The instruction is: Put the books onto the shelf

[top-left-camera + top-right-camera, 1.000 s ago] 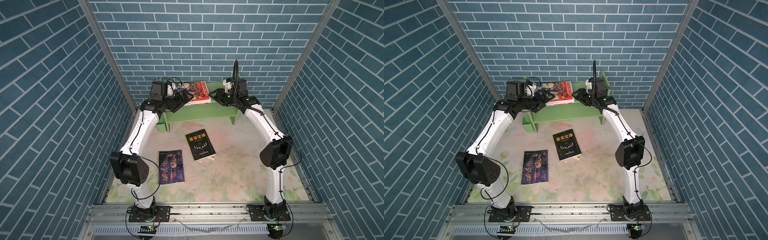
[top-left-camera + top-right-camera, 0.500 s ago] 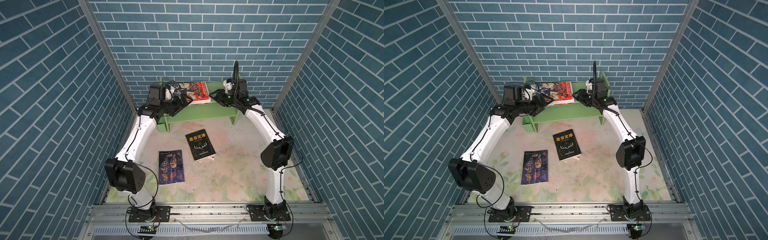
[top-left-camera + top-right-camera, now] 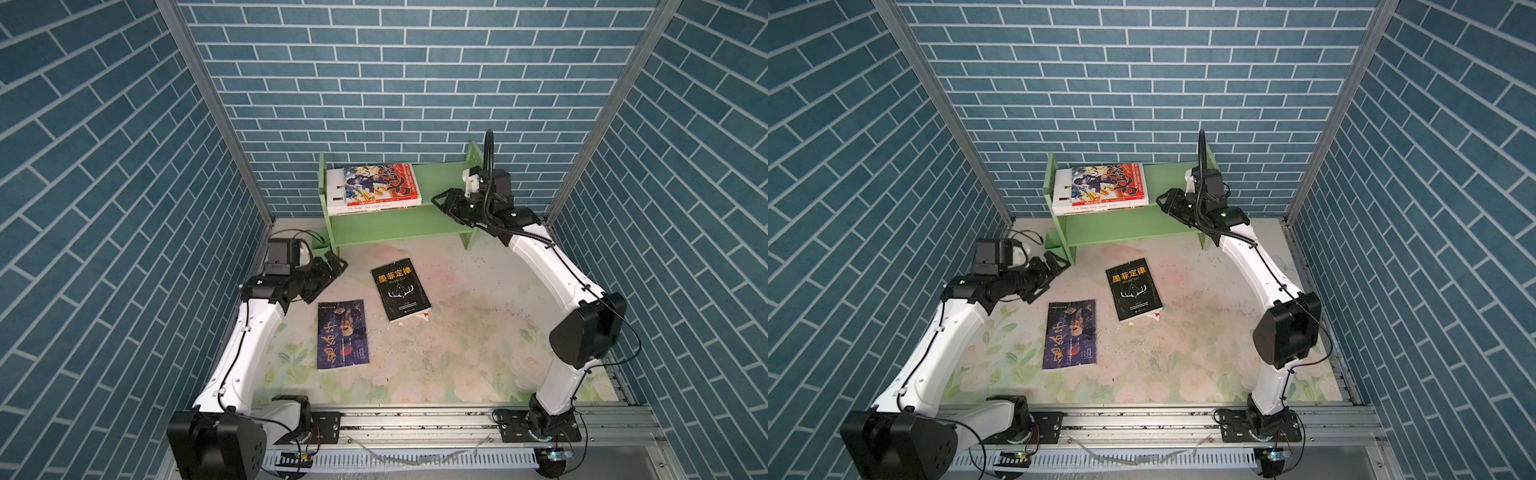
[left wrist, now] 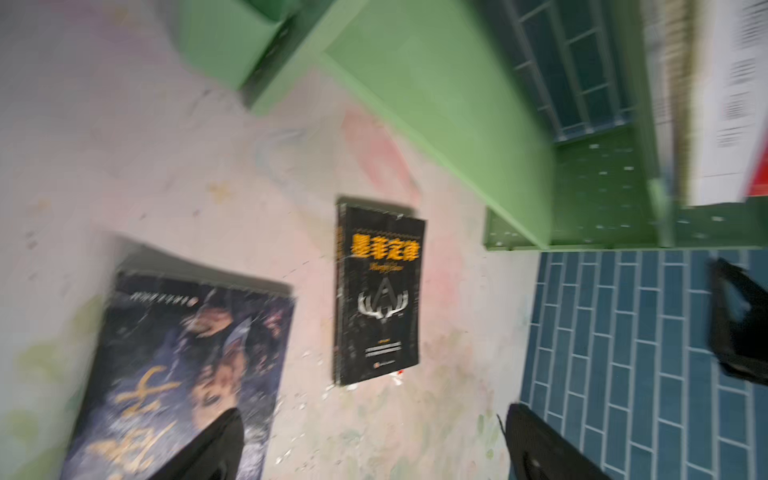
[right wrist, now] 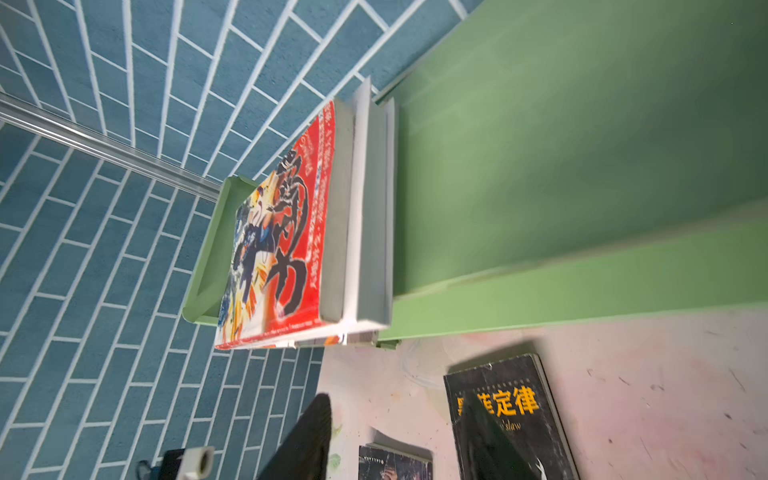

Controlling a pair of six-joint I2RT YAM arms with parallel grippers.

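Note:
My right gripper should go on going down to the dark blue book's spine (image 3: 365, 324) and close there, because a gap (image 3: 375, 310) separates the dark blue book from the black book.
The light-green shelf (image 3: 399, 222) (image 3: 1121, 227) stands against the back wall. A stack of books (image 3: 376, 187) (image 3: 1106, 187) with a red illustrated cover lies flat on its upper tier, left end. On the floor mat lie a black book (image 3: 401, 289) (image 3: 1133, 289) with gold characters and a dark blue book (image 3: 343, 334) (image 3: 1070, 334). My left gripper (image 3: 336, 266) (image 4: 374, 432) hovers open and empty in front of the shelf's left end. My right gripper (image 3: 437, 200) (image 5: 395, 415) hangs by the shelf's right end with its jaws apart and empty, facing the stack (image 5: 286, 232).
A small green cup (image 3: 319, 248) (image 4: 224, 37) lies beside the shelf's left leg. Blue brick walls close in the back and both sides. A metal rail (image 3: 415, 419) runs along the front edge.
My left arm has pulled back from the shelf's top tier, down and to the front left, still well above the floor. The stack stays on the shelf. The right arm has moved a little, level.

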